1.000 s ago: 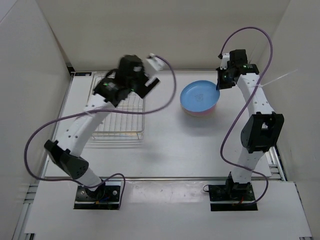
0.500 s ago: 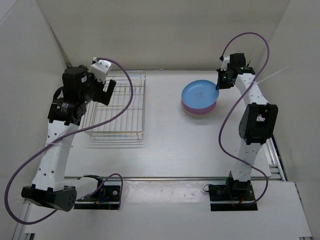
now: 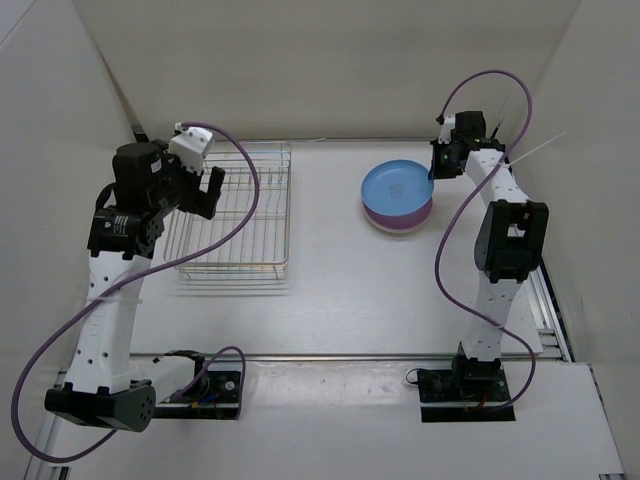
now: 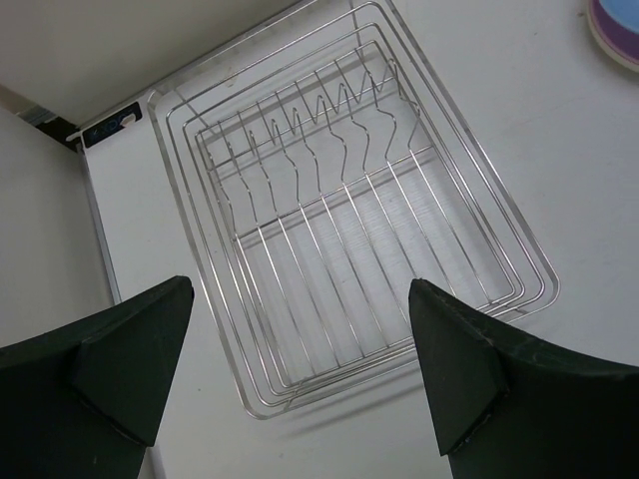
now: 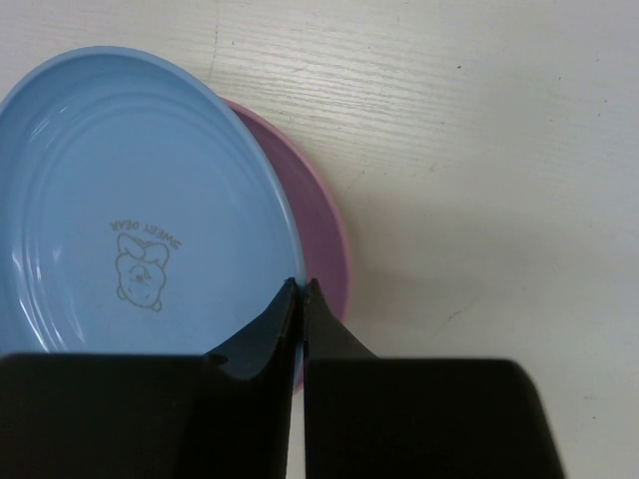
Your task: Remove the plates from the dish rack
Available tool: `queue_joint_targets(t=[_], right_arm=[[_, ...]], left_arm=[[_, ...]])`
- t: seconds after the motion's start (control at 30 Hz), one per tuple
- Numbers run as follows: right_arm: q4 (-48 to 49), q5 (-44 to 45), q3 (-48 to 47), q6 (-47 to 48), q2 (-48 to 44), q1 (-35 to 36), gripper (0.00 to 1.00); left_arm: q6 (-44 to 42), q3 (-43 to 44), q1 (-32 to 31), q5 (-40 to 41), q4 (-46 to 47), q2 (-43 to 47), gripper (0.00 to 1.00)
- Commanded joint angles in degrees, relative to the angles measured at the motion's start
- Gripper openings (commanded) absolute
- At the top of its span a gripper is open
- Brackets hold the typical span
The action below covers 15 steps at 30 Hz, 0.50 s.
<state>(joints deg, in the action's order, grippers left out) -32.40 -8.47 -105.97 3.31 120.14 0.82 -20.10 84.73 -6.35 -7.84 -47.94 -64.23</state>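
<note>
The light blue plate (image 3: 396, 188) is hanging face up above the pink plate (image 3: 408, 219), so my right gripper should go on bringing it down until it sits on the stack before it lets go.
The wire dish rack (image 3: 236, 214) stands at the left with nothing in it; in the left wrist view the dish rack (image 4: 351, 222) lies well below the fingers. My left gripper (image 3: 205, 183) hangs high over the rack's left side, open and holding nothing, left gripper (image 4: 300, 284). The plates are stacked at the back right: light blue plate (image 3: 397, 190) on top, pink plate (image 3: 405, 220) under it, a cream rim (image 3: 392, 230) at the bottom. My right gripper (image 3: 436, 170) is shut on the blue plate's right rim. In the right wrist view the right gripper (image 5: 302, 285) straddles the light blue plate (image 5: 120, 200) above the pink plate (image 5: 324, 235).
White walls close in the table (image 3: 330, 280) at the back and on both sides. A purple cable (image 3: 245, 200) loops from the left wrist across the rack. Another purple cable (image 3: 450, 250) hangs beside the right arm.
My left arm has swung from the rack's right edge to its left side and risen, gripper still open. The right gripper has moved lower, still at the blue plate's rim.
</note>
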Motion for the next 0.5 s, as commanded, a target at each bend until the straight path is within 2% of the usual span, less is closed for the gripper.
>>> queue_joint_targets(t=[0.0, 0.47], right_arm=[[3.7, -0.4, 0.3, -0.9, 0.5, -0.2, 0.0], [3.8, 0.7, 3.8, 0.9, 0.5, -0.2, 0.01]], left_arm=[[1.0, -0.7, 0.8, -3.1, -0.6, 1.3, 1.0], [1.0, -0.7, 0.8, -4.6, -0.6, 1.3, 1.0]])
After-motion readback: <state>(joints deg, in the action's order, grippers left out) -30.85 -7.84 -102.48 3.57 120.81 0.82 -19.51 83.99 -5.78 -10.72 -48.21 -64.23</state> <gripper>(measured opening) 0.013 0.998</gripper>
